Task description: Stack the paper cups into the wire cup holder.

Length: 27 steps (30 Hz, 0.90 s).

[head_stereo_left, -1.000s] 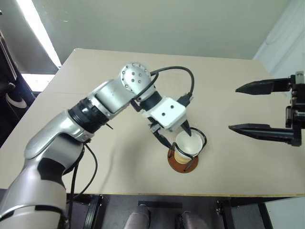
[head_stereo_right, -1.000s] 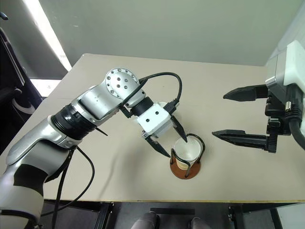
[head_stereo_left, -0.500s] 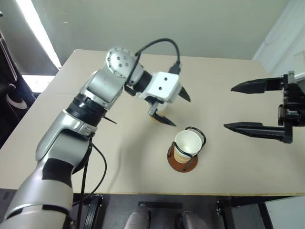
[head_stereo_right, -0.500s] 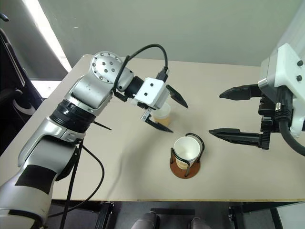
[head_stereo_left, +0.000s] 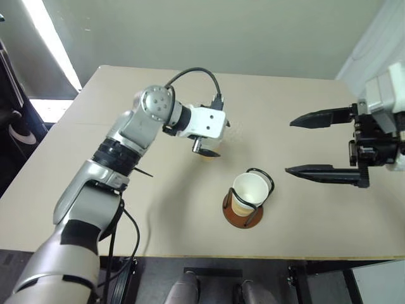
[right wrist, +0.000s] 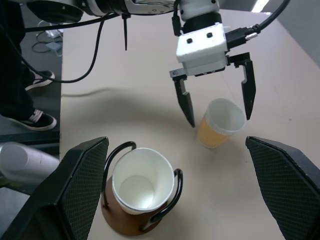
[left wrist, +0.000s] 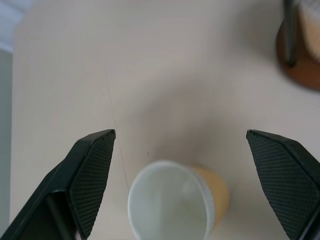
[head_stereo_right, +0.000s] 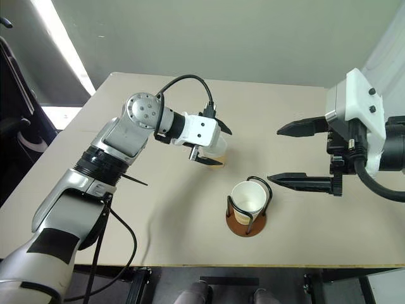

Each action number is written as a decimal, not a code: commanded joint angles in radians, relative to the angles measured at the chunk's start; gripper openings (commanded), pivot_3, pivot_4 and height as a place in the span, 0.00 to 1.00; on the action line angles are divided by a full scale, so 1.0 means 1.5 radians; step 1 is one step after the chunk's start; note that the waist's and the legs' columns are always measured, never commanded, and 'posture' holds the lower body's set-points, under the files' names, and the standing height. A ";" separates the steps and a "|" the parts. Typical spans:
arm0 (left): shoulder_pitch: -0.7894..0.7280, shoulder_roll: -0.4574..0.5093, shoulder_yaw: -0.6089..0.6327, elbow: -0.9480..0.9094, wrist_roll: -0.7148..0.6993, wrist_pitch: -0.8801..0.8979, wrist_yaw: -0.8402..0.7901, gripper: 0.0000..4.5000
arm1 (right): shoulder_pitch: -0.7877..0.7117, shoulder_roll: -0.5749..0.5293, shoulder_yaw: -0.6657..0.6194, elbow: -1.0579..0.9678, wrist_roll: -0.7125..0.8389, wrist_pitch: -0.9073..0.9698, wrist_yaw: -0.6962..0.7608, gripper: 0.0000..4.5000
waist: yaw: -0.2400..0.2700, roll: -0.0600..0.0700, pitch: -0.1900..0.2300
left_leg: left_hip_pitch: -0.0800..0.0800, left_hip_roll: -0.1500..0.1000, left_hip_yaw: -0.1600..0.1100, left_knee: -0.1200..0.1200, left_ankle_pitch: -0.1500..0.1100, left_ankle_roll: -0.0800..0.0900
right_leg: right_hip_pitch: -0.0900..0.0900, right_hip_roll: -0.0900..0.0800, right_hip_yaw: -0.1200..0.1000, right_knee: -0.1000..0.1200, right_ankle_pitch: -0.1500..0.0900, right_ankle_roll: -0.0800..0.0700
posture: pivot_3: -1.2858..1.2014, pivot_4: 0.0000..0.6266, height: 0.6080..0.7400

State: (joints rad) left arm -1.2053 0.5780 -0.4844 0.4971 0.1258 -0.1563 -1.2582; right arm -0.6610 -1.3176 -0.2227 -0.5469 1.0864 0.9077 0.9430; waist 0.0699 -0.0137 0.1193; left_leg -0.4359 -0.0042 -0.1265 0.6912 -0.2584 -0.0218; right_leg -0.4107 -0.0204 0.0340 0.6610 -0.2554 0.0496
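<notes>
I keep lowering my left gripper until its fingers straddle the cup's rim (left wrist: 209, 202), then close them, because the loose cup's opening (left wrist: 169, 205) faces up with room for one finger.
One paper cup (head_stereo_left: 248, 189) sits upright inside the wire cup holder (head_stereo_left: 243, 214), near the table's front edge. A second paper cup (head_stereo_right: 218, 152) stands on the table further back and to the left. My left gripper (head_stereo_right: 225, 149) is open, with a finger on each side of that cup and gaps showing between them. The left wrist view shows the cup (left wrist: 172, 207) low between the spread fingers (left wrist: 92, 170). My right gripper (head_stereo_left: 288, 145) hovers open to the right of the holder, holding nothing. Its wrist view takes in the holder's cup (right wrist: 140, 181) and the loose cup (right wrist: 220, 125).
The beige table (head_stereo_left: 158, 221) has bare room left of the holder and behind both cups. Its front edge runs just below the holder. A person's shoes (right wrist: 32, 120) stand on the floor beyond the table's front edge.
My left gripper drew away from the cup in the holder, swung back and left, and now straddles the loose cup. The right gripper drifted slightly toward the holder.
</notes>
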 commanded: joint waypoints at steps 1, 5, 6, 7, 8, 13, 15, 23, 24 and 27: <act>-0.015 -0.006 -0.007 0.037 0.062 -0.050 0.036 1.00 | -0.014 -0.003 -0.016 0.010 -0.011 -0.007 0.010 1.00 | 0.000 0.000 0.000 | 0.000 0.000 0.000 0.000 0.000 0.000 | 0.000 0.000 0.000 0.000 0.000 0.000 | 0.52 0.24 1.00; -0.039 -0.015 -0.014 0.101 0.116 -0.090 0.066 1.00 | -0.005 -0.004 -0.025 0.010 -0.012 -0.001 0.015 1.00 | 0.000 0.000 0.000 | 0.000 0.000 0.000 0.001 0.000 0.000 | 0.000 0.000 0.000 0.000 0.000 0.000 | 0.52 0.24 1.00; -0.043 -0.019 -0.014 0.114 0.125 -0.095 0.075 1.00 | -0.004 -0.004 -0.027 0.010 -0.012 0.001 0.016 1.00 | 0.000 0.000 0.000 | 0.000 0.000 0.000 0.001 0.000 0.000 | 0.000 0.000 0.000 0.000 0.000 0.000 | 0.52 0.24 1.00; -0.047 -0.023 -0.013 0.124 0.132 -0.100 0.081 1.00 | -0.003 -0.005 -0.030 0.010 -0.012 0.001 0.017 1.00 | 0.000 0.000 0.000 | 0.000 0.000 0.000 0.001 0.000 0.000 | 0.000 0.000 0.000 0.000 0.000 0.000 | 0.52 0.24 1.00; -0.052 -0.027 -0.014 0.136 0.143 -0.104 0.090 1.00 | -0.003 -0.006 -0.031 0.011 -0.012 0.002 0.019 1.00 | 0.000 0.000 0.000 | 0.000 0.000 0.000 0.001 0.000 0.000 | 0.000 0.000 0.000 0.000 0.000 0.000 | 0.52 0.24 1.00; -0.065 -0.049 -0.010 0.174 0.164 -0.119 0.106 1.00 | -0.008 -0.009 -0.028 0.017 -0.017 0.003 0.025 1.00 | 0.000 0.000 0.000 | 0.000 0.000 0.000 0.001 0.000 0.000 | 0.000 0.000 0.000 0.000 0.000 0.000 | 0.52 0.24 1.00; -0.068 -0.058 -0.012 0.190 0.171 -0.123 0.113 1.00 | -0.016 -0.009 -0.024 0.020 -0.018 0.004 0.027 1.00 | 0.000 0.000 0.000 | 0.000 0.000 0.000 0.001 0.000 0.000 | 0.000 0.000 0.000 0.000 0.000 0.000 | 0.52 0.24 1.00; -0.070 -0.078 -0.017 0.228 0.202 -0.136 0.126 1.00 | -0.019 -0.011 -0.029 0.021 -0.020 0.015 0.030 1.00 | 0.001 0.000 0.000 | 0.000 0.000 0.000 0.001 0.000 0.000 | 0.000 0.000 0.000 0.000 0.000 0.000 | 0.52 0.24 1.00; -0.072 -0.081 -0.017 0.232 0.204 -0.136 0.127 1.00 | -0.019 -0.010 -0.028 0.021 -0.020 0.015 0.030 1.00 | 0.001 0.000 0.000 | 0.000 0.000 0.000 0.001 0.000 0.000 | 0.000 0.000 0.000 0.000 0.000 0.000 | 0.52 0.24 1.00; -0.074 -0.087 -0.015 0.242 0.209 -0.138 0.127 1.00 | -0.020 -0.009 -0.027 0.021 -0.022 0.017 0.029 1.00 | 0.001 0.000 0.000 | 0.000 0.000 0.000 0.001 0.000 0.000 | 0.000 0.000 0.001 0.000 0.000 0.000 | 0.52 0.24 1.00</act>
State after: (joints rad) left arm -1.2776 0.4505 -0.5148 0.8650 0.4341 -0.3491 -1.0803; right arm -0.6746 -1.3168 -0.2237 -0.5174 1.0558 0.9328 0.9839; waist 0.0708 -0.0137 0.1194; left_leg -0.4362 -0.0049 -0.1260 0.6922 -0.2587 -0.0213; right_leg -0.4111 -0.0205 0.0349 0.6615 -0.2554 0.0496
